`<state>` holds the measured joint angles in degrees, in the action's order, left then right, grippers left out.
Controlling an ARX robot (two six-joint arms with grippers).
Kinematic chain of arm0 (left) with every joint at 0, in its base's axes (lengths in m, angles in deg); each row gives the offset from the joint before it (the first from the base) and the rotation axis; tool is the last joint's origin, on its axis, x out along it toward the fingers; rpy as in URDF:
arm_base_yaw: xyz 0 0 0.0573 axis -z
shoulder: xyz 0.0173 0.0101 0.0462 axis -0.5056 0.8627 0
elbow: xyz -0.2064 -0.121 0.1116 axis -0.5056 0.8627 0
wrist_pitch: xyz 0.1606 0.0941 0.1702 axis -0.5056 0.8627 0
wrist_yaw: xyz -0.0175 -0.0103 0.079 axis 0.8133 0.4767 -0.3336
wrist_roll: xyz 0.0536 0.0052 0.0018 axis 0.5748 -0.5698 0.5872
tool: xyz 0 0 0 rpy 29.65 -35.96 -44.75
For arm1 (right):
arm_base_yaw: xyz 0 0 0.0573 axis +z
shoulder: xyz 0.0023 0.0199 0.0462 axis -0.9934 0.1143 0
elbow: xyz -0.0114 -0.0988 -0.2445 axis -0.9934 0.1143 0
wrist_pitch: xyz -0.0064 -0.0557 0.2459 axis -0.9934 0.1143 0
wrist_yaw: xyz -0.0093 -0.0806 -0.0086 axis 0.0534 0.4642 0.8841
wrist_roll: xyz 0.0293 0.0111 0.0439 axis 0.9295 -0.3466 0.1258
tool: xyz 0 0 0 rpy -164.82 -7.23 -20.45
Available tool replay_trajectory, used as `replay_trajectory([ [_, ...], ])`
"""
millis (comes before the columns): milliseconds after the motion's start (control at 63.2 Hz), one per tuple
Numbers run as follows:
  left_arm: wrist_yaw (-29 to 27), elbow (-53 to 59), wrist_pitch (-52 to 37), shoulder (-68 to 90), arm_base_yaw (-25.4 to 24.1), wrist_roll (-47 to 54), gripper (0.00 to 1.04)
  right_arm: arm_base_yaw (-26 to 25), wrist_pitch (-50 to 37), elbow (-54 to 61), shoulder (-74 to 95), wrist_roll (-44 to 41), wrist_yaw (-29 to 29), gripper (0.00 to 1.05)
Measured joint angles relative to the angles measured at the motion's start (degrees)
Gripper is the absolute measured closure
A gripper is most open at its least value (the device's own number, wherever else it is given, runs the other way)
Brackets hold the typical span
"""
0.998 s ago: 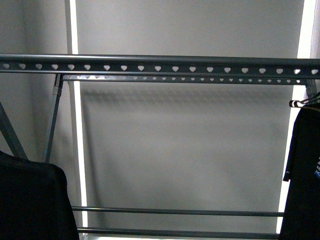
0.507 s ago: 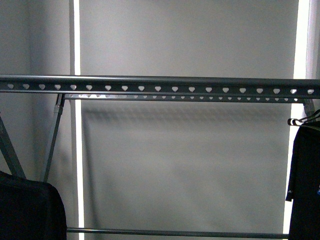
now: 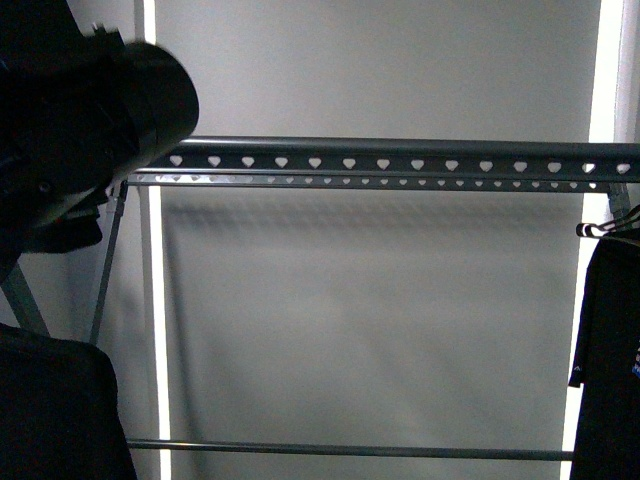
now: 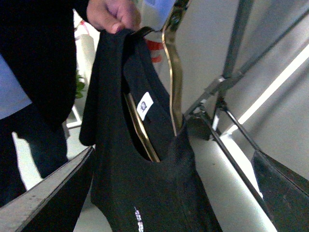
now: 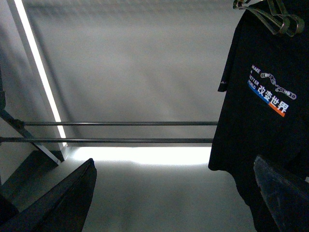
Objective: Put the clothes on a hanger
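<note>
I expect the black T-shirt (image 4: 145, 188) to stay on its hanger and hang spread when I carry it, because the shiny wire runs into the T-shirt's shoulder (image 4: 178, 126).
The clothes (image 4: 145, 183), a black T-shirt on a shiny wire hook (image 4: 174, 82), hang from a person's hand (image 4: 113, 14) in the left wrist view. A little white print shows low on the shirt. My left gripper (image 4: 169, 203) is open, and the shirt hangs between its fingers (image 4: 53, 198) without being gripped. The left arm (image 3: 90, 110) fills the top left of the front view, in front of the hanger's heart-holed rail (image 3: 400, 160). My right gripper (image 5: 169, 203) is open and empty, facing the rack's low crossbars (image 5: 120, 123).
Another black T-shirt (image 5: 270, 92) with white, blue and orange print hangs from the rail at the far right, and also shows in the front view (image 3: 610, 350). Dark cloth (image 3: 50, 410) sits at the lower left. A slanted rack leg (image 4: 231, 53) stands beside the held shirt.
My left arm has risen into the top left of the front view and covers the left end of the rail. The view has shifted slightly up and down.
</note>
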<state>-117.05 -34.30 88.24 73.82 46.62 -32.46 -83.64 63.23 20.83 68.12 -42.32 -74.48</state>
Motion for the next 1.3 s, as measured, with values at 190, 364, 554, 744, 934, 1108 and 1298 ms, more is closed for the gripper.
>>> replay_trajectory([
  [190, 1.2, -5.7, 6.4, 9.2, -4.4, -9.2, 0.07, 0.0, 0.0, 0.0, 0.0, 0.0, 0.0, 0.07],
  [364, 2.3, -6.1, 6.4, 11.8, -6.3, -11.6, 0.07, 0.0, 0.0, 0.0, 0.0, 0.0, 0.0, 0.07],
  [554, 3.3, -4.1, -4.0, 12.0, -5.7, -7.7, 0.07, 0.0, 0.0, 0.0, 0.0, 0.0, 0.0, 0.07],
  [744, 5.2, -2.1, -6.5, 12.4, -3.0, -4.8, 0.07, 0.0, 0.0, 0.0, 0.0, 0.0, 0.0, 0.07],
  [934, 7.3, -2.1, -9.8, 13.2, -1.8, -1.9, 0.13, 0.0, 0.0, 0.0, 0.0, 0.0, 0.0, 0.07],
  [1108, 6.6, -1.7, -13.7, 13.1, -1.9, 1.4, 0.42, 0.0, 0.0, 0.0, 0.0, 0.0, 0.0, 0.07],
  [1298, 6.1, 0.2, -18.0, 11.9, -2.2, 5.7, 0.81, 0.0, 0.0, 0.0, 0.0, 0.0, 0.0, 0.07],
])
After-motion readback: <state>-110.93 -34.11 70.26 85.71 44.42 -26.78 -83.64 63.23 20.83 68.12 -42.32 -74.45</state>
